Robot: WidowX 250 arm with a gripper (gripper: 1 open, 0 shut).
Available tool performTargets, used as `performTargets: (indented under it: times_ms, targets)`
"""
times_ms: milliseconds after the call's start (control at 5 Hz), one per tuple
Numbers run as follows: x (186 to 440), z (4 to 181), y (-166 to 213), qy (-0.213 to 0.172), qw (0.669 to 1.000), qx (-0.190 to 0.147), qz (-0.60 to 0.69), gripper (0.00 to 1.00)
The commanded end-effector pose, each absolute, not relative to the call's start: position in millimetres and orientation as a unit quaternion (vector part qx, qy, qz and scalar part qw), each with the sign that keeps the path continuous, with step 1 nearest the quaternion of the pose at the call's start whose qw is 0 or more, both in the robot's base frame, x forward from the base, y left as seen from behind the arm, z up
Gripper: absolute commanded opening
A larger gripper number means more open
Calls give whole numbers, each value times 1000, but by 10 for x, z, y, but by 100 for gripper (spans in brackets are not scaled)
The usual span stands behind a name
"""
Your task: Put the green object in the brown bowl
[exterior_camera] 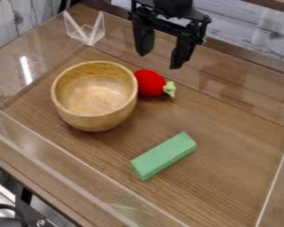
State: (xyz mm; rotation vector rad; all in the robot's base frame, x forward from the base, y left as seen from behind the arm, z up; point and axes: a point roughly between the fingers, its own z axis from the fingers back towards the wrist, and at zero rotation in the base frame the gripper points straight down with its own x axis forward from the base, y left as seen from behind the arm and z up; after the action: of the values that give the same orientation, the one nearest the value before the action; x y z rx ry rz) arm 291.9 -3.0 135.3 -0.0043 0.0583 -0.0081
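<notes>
The green block lying clear [165,157] of the brown bowl and the red toy is free to take, so my open gripper should keep going toward the green block's middle and close there.
A flat light-green rectangular block, the green object [163,156], lies on the wooden table near the front, slanted. The brown bowl [96,95], round light wood with a thick rim, sits to its upper left and holds nothing. My gripper [162,51] hangs above the back of the table, pointing down, its two black fingers spread apart with nothing between them. It is well behind the green block and to the right of the bowl, just above a red toy.
A red round toy with a small green leafy top [153,85] rests against the bowl's right side, under the gripper. Clear plastic walls [85,28] border the table at back left, front and right.
</notes>
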Motion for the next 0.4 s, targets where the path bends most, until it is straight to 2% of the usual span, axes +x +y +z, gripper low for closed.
performTargets:
  times_ms: [0,200]
  targets:
    - [2868,1257,-165,44,998,-4,-54,100]
    - [2692,1078,-357,49,989,-1,-142,100]
